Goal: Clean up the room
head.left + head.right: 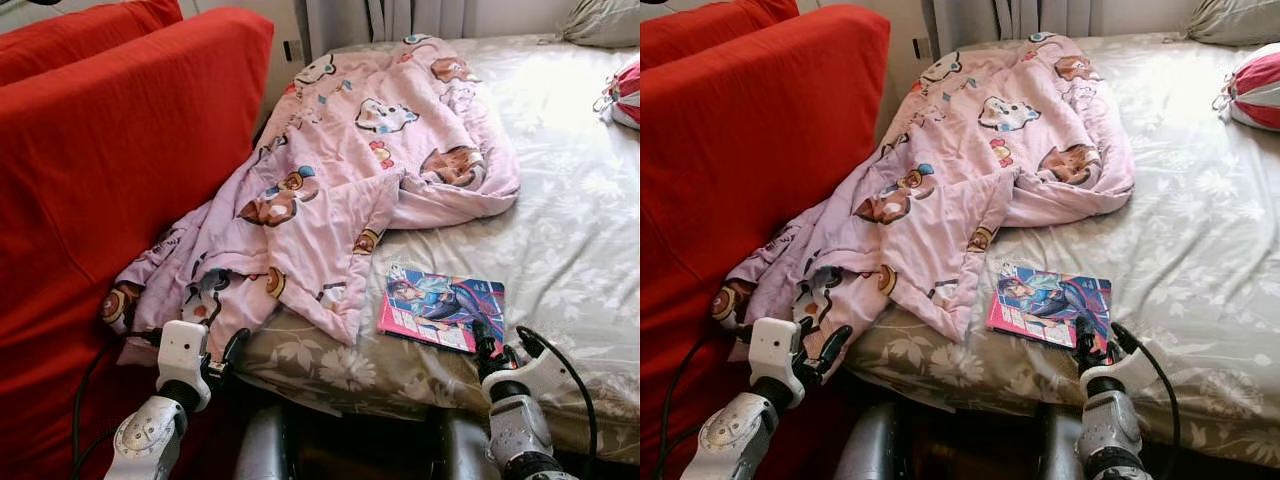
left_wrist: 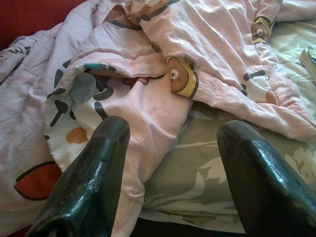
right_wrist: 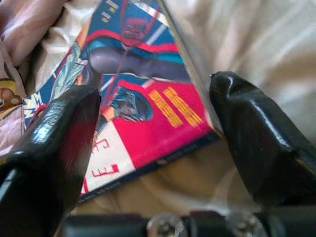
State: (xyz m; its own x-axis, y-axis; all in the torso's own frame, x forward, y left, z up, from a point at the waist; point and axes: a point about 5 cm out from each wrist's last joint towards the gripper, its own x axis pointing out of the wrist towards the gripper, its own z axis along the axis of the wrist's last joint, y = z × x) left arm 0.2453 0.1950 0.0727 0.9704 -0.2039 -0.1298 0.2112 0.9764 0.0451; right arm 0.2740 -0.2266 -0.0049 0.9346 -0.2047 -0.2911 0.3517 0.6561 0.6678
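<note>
I expect the colourful book to stay mostly closed when I lift it, with its far pages fanning out a little, because the book's dark blue spine faces my right gripper.
A pink cartoon-print blanket lies crumpled across the bed's left half, its lower end hanging at the bed's near edge. My left gripper is open at that hanging end; in the left wrist view the blanket's hem sits between the two black fingers. A colourful comic book lies flat on the sheet near the front edge. My right gripper is open at the book's near right corner, and the book lies between its spread fingers.
A big red sofa cushion stands against the bed's left side. The bed has a floral grey-green sheet. A red-and-white pillow and a grey pillow lie at the far right. Curtains hang behind the bed.
</note>
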